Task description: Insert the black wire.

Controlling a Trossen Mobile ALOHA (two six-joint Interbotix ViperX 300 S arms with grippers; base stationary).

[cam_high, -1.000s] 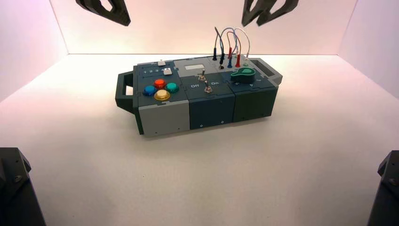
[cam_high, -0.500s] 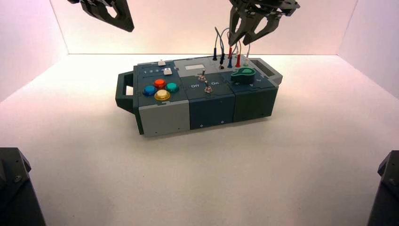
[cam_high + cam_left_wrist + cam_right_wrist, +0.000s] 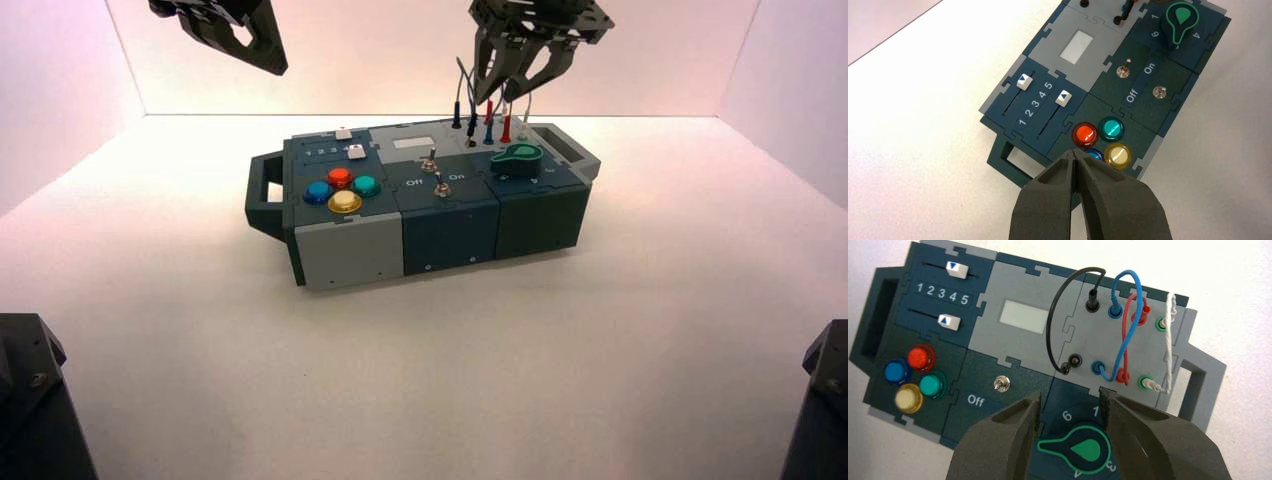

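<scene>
I expect the black wire's hanging end [image 3: 1064,368] to slide in and stay when I push, because the near black socket [image 3: 1075,360] shows an open hole beside that end.
The black wire [image 3: 1048,330] loops above the back right of the box [image 3: 350,250]. One slim black plug [image 3: 1092,300] stands in the far black socket. Its other end [image 3: 1065,368] rests right beside the near black socket [image 3: 1076,360]; I cannot tell whether it is seated. My right gripper [image 3: 497,92] hangs open just above the cluster of wires, and in its wrist view its fingertips [image 3: 1069,400] frame the green knob [image 3: 1083,449], holding nothing. My left gripper [image 3: 268,60] hovers shut and empty behind the box's left end, above the coloured buttons [image 3: 1098,140].
Blue [image 3: 1128,330], red [image 3: 1126,340] and white [image 3: 1169,345] wires are plugged in beside the black one. Two toggle switches [image 3: 432,170] stand mid-box and two sliders [image 3: 1043,90] at its left end. White walls close in the table.
My right gripper has come down and moved left, from the top edge to just above the wires. My left gripper has lowered slightly. The box and wires have not moved.
</scene>
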